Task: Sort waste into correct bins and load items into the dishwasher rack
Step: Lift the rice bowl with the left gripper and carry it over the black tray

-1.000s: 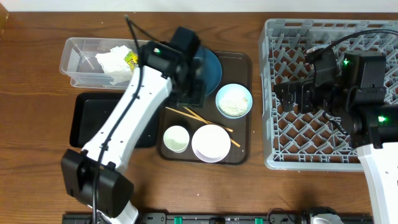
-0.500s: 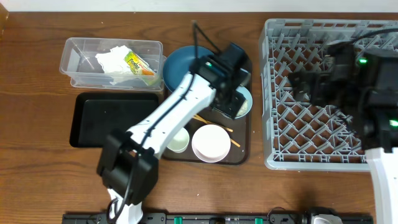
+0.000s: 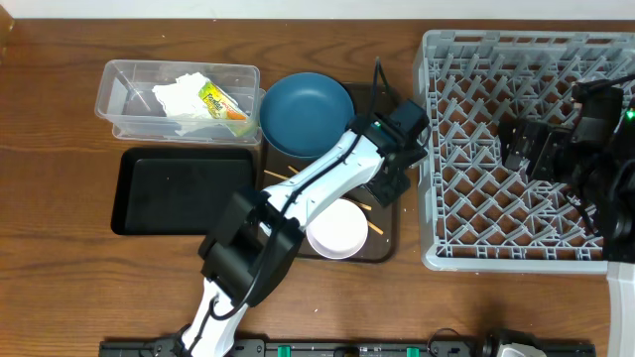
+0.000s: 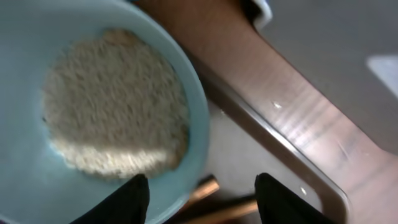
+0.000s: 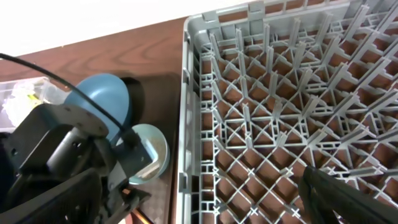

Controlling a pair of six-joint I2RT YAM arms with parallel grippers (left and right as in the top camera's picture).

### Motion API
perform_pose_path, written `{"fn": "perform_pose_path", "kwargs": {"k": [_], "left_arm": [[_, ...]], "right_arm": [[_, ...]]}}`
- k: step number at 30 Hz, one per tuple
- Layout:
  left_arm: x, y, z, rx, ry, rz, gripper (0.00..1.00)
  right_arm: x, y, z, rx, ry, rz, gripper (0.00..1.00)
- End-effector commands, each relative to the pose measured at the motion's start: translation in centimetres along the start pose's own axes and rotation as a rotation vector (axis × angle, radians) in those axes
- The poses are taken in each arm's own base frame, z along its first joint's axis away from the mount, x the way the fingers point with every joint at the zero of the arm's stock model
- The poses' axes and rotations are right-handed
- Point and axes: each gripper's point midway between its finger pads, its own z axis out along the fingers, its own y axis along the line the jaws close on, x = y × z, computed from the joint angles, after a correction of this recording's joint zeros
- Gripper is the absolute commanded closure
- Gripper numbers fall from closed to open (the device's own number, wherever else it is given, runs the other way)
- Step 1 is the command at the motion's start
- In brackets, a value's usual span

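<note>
The small light-blue bowl has white rice (image 4: 118,102) in it. Next, my left gripper empties the rice into the black tray (image 3: 181,190) before the bowl is put into the rack.
My left gripper (image 3: 395,167) is open, low over the small light-blue bowl (image 4: 93,112), which holds white rice (image 4: 115,106). In the left wrist view the fingers (image 4: 199,190) straddle the bowl's rim, with the wooden chopsticks (image 4: 205,190) beneath. The wide dark-blue bowl (image 3: 306,111) and the white bowl (image 3: 337,230) sit on the brown serving tray (image 3: 385,95). The small white cup is hidden under my left arm. The napkin (image 3: 179,99) and the snack wrapper (image 3: 220,101) lie in the clear tub (image 3: 124,84). My right gripper (image 3: 521,149) is open and empty above the grey rack (image 3: 476,59).
The black tray (image 3: 179,188) lies in front of the clear tub, left of the serving tray. The rack's left wall (image 5: 189,124) stands close beside the serving tray's right edge. My left arm stretches diagonally across the serving tray.
My left arm has swung right, from over the dark-blue bowl to the light-blue bowl, and the dark-blue bowl now shows. My right gripper has drawn back to the right over the rack.
</note>
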Motion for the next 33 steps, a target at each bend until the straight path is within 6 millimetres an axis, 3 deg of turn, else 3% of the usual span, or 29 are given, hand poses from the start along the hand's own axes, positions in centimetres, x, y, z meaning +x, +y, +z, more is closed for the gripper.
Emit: {"fn": "perform_pose_path", "kwargs": {"k": [1, 8, 13, 22, 29, 33], "left_arm": [[-0.2, 0.7, 0.9, -0.033, 0.001, 0.054, 0.43], [-0.4, 0.9, 1.8, -0.039, -0.002, 0.056, 0.47], [-0.3, 0.8, 1.8, -0.038, 0.001, 0.057, 0.61], [0.6, 0.3, 3.5, -0.035, 0.009, 0.067, 0.62], [0.4, 0.4, 3.6, -0.037, 0.0, 0.067, 0.65], [0.3, 0.4, 3.6, -0.038, -0.008, 0.068, 0.76]], "right_arm": [[-0.4, 0.0, -0.4, 0.002, -0.012, 0.008, 0.01], [-0.4, 0.0, -0.3, 0.003, -0.01, 0.008, 0.01], [-0.4, 0.0, -0.3, 0.003, -0.01, 0.008, 0.01], [-0.4, 0.0, -0.3, 0.002, -0.009, 0.009, 0.01], [-0.4, 0.0, -0.3, 0.002, -0.009, 0.009, 0.01], [-0.4, 0.0, -0.3, 0.002, -0.009, 0.009, 0.01]]}}
